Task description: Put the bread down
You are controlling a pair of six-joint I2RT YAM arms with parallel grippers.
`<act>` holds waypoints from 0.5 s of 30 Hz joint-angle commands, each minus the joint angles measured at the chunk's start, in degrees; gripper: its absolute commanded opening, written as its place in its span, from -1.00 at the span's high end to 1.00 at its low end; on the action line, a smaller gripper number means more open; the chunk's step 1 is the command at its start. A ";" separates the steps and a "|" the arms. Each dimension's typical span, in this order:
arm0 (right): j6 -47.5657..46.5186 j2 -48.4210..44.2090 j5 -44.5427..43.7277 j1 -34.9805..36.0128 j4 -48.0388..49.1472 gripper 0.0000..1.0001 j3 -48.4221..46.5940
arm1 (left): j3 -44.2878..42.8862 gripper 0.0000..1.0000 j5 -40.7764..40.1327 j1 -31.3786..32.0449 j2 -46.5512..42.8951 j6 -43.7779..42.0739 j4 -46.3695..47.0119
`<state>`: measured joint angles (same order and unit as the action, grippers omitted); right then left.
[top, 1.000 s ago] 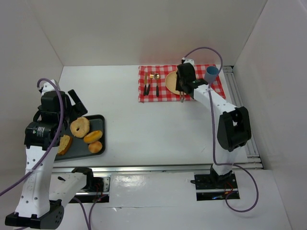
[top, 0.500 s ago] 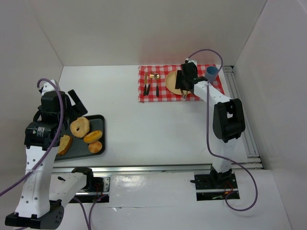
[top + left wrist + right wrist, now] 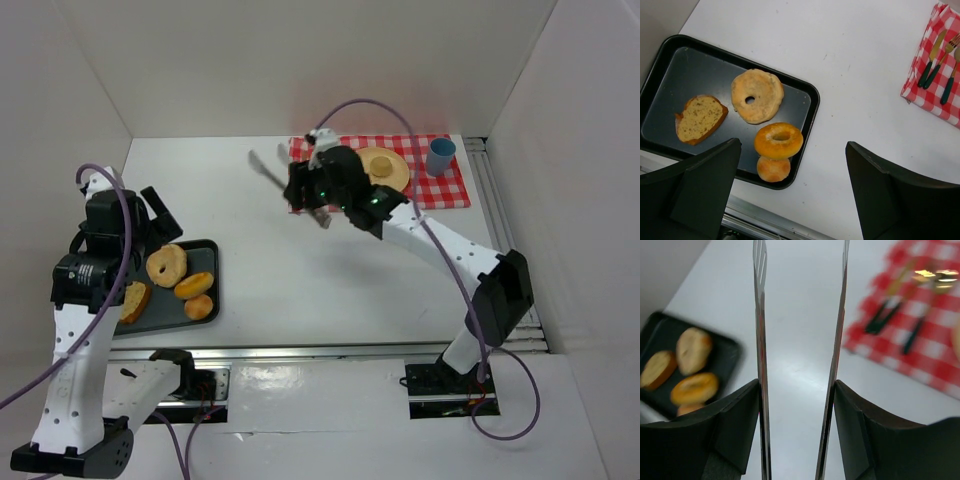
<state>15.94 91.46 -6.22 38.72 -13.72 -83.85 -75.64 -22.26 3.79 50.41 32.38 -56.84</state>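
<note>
My right gripper should keep going, since the tongs are open and the bagel's rim is free beside the empty tray corner [image 3: 203,256], until it reaches that rim [image 3: 183,263] and closes there.
A round bun [image 3: 377,162] lies on the tan plate [image 3: 399,179] on the red checked cloth [image 3: 443,187]. My right gripper [image 3: 318,192] holds metal tongs [image 3: 760,315], whose two blades stand apart and empty over the bare table left of the cloth; the gripper shows in the right wrist view [image 3: 797,430]. The dark tray [image 3: 207,258] at the left holds a bagel [image 3: 757,95], a glazed ring [image 3: 778,140], a small roll [image 3: 773,169] and a bread slice [image 3: 700,118]. My left gripper [image 3: 792,192] is open and empty above the tray's right edge.
A blue cup [image 3: 440,155] stands at the cloth's far right corner. Cutlery [image 3: 935,57] lies on the cloth's left part. White walls close in the table on three sides; a metal rail runs along the near edge.
My right arm has swung left from over the plate to the table's middle with the tongs. The bun now shows on the plate. The left arm has not moved.
</note>
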 commanded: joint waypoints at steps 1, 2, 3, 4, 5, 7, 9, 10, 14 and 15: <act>1.98 4.93 15.25 6.43 4.12 -0.30 0.10 | -1.18 -0.98 -1.21 0.16 -2.15 2.34 1.47; 1.99 6.43 17.36 7.94 4.13 -0.30 -1.04 | -1.70 -0.98 -1.21 0.16 -2.16 2.34 1.47; 1.99 8.02 19.99 9.43 4.14 -0.30 -2.44 | -2.23 -0.98 -1.21 0.16 -2.86 2.94 0.95; 1.99 11.34 20.97 12.05 3.35 -0.30 -3.85 | -3.28 -0.98 -1.21 0.16 -2.86 2.95 0.94; 1.99 13.02 21.59 13.21 1.95 -0.30 -7.17 | -3.81 -0.98 -1.21 0.16 -3.39 2.95 0.94; 1.46 16.02 23.52 15.67 1.42 -0.30 -9.74 | -4.60 -0.98 -1.73 0.16 -3.39 2.95 0.33; 1.46 19.89 25.72 16.91 1.41 -0.30 -12.73 | -5.14 -0.98 -1.73 0.16 -3.39 2.95 -0.28; 1.98 22.33 26.25 18.05 1.41 -0.30 -14.74 | -5.14 -0.98 -2.25 0.16 -3.91 2.95 -0.29; 1.99 27.70 26.26 19.81 0.27 -0.30 -19.40 | -5.14 -0.98 -2.26 0.16 -4.44 1.90 -0.29; 1.99 28.76 26.26 19.82 -0.43 -0.30 -20.29 | -5.14 -0.98 -2.26 0.16 -4.45 1.90 -0.29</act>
<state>17.63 118.96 18.06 58.35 -14.41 -98.48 -79.22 -23.46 3.79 46.50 34.74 -57.58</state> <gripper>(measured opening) 0.654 0.992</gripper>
